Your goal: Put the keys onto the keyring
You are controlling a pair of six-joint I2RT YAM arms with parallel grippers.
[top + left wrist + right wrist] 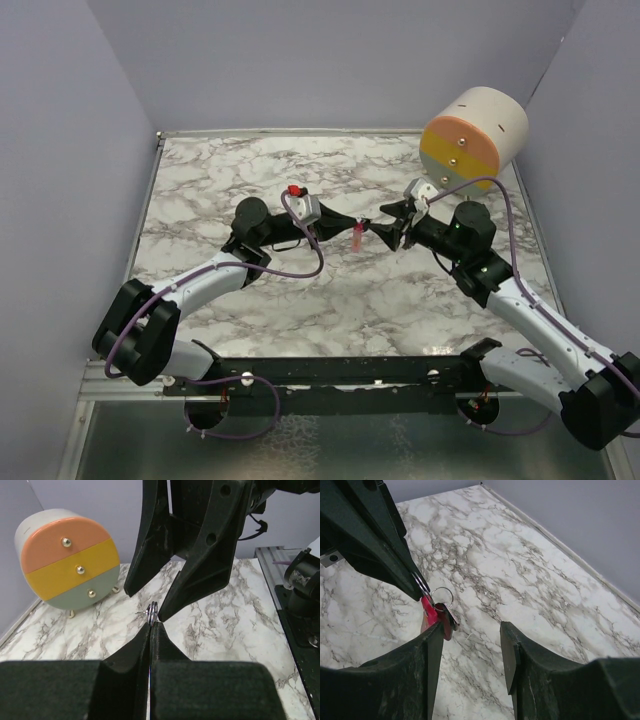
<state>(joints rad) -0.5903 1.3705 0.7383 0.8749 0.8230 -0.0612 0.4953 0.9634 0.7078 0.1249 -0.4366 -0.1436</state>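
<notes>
One finger of my right gripper lines up with the keyring's ring, so next I centre its fingers on the ring (431,599) and close before my left gripper opens.
My left gripper (351,224) is shut on the keyring's thin metal ring (152,612) and holds it above the table's middle. The pink-red strip (427,612) hangs below the ring (442,597). The small dark key (448,620) hangs at the ring beside the strip; I cannot tell if it is threaded on. My right gripper (471,630) is open and empty, facing the left gripper tip to tip. Its left finger (427,655) is just under the strip and key. The strip also shows in the top view (356,238).
A round drawer unit (473,137) with pink, yellow and grey-green fronts stands at the back right, behind the right arm. Grey walls close the marble table (220,170) on three sides. A black rail (330,372) runs along the near edge.
</notes>
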